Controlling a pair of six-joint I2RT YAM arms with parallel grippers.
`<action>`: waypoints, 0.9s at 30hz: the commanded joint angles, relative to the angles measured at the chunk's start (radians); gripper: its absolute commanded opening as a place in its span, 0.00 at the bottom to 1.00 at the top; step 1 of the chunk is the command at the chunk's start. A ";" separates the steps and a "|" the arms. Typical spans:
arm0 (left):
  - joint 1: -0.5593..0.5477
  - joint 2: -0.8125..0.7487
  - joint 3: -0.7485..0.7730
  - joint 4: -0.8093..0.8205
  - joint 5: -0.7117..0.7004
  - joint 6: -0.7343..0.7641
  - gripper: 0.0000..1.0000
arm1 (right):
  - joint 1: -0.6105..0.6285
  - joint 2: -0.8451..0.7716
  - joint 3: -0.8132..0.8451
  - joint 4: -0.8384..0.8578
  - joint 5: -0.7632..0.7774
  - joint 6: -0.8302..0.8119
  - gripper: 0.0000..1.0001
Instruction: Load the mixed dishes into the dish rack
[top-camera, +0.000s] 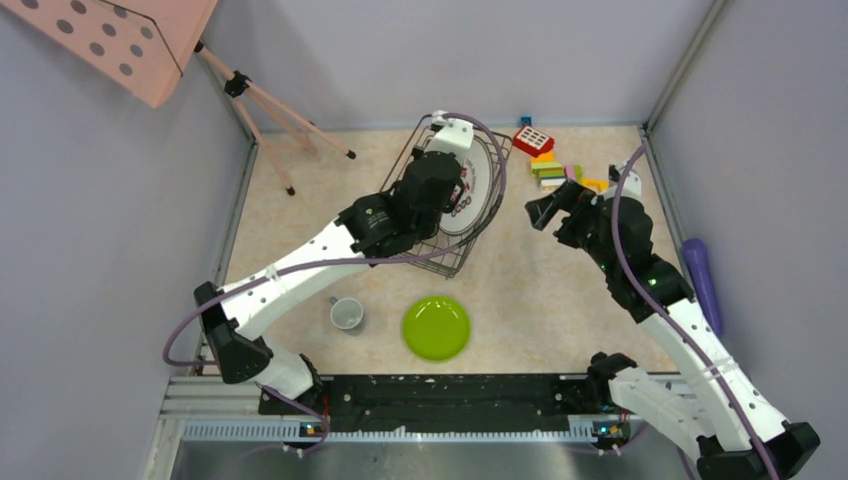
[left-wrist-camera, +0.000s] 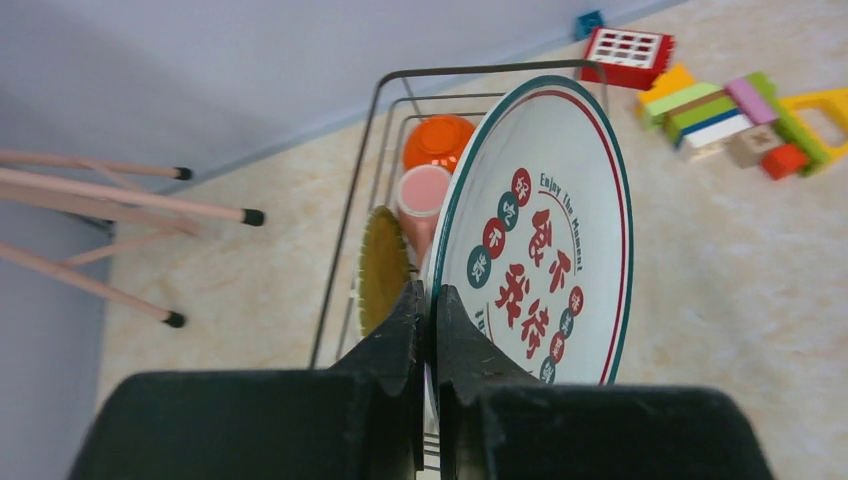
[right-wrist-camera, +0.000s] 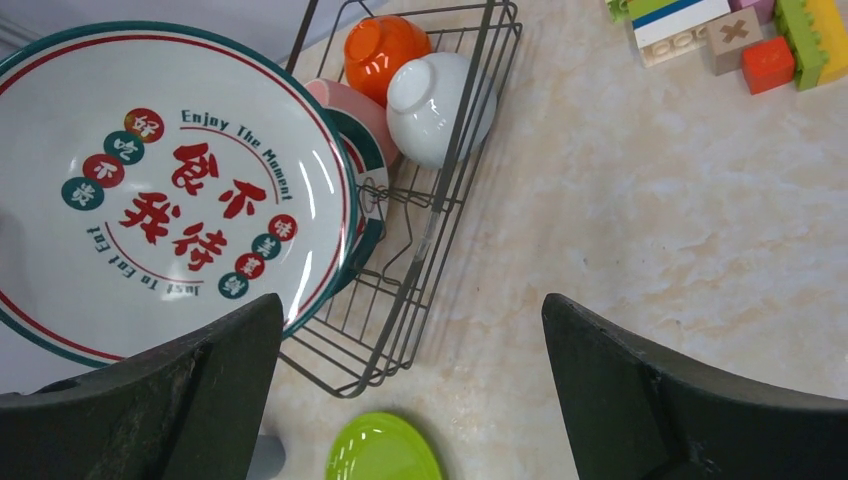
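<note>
The white plate (top-camera: 472, 188) is tilted over the white bowl in the rack, so the robot's left gripper should turn the plate upright and lower it next to the other plate (right-wrist-camera: 368, 215).
The dish rack (top-camera: 442, 262) stands at the table's middle back. A white plate (left-wrist-camera: 545, 200) with a green and red rim is tilted above it, and my left gripper (left-wrist-camera: 428, 300) is shut on the plate's rim. An orange bowl (left-wrist-camera: 438, 142), a pink cup (left-wrist-camera: 422, 195) and a straw mat (left-wrist-camera: 382, 270) sit behind and beside the plate. In the right wrist view a white bowl (right-wrist-camera: 435, 105) lies in the rack next to the orange bowl. My right gripper (right-wrist-camera: 410, 300) is open and holds nothing, just right of the rack. A lime-green plate (top-camera: 436, 328) and a whitish cup (top-camera: 347, 314) rest on the table in front.
Colourful toy blocks (top-camera: 550, 165) lie at the back right, close behind my right gripper (top-camera: 543, 212). A pink tripod stand (top-camera: 270, 110) occupies the back left corner. A purple object (top-camera: 700, 270) lies along the right wall. Grey walls enclose the table.
</note>
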 joint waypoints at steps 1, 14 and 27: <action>-0.037 0.052 0.056 0.080 -0.277 0.192 0.00 | 0.005 -0.017 0.036 0.004 0.033 -0.012 0.98; -0.141 0.232 -0.042 0.693 -0.539 0.766 0.00 | 0.005 -0.048 0.025 -0.007 0.093 0.002 0.97; -0.147 0.314 -0.165 1.115 -0.549 1.098 0.00 | 0.005 -0.097 0.019 -0.013 0.120 0.008 0.97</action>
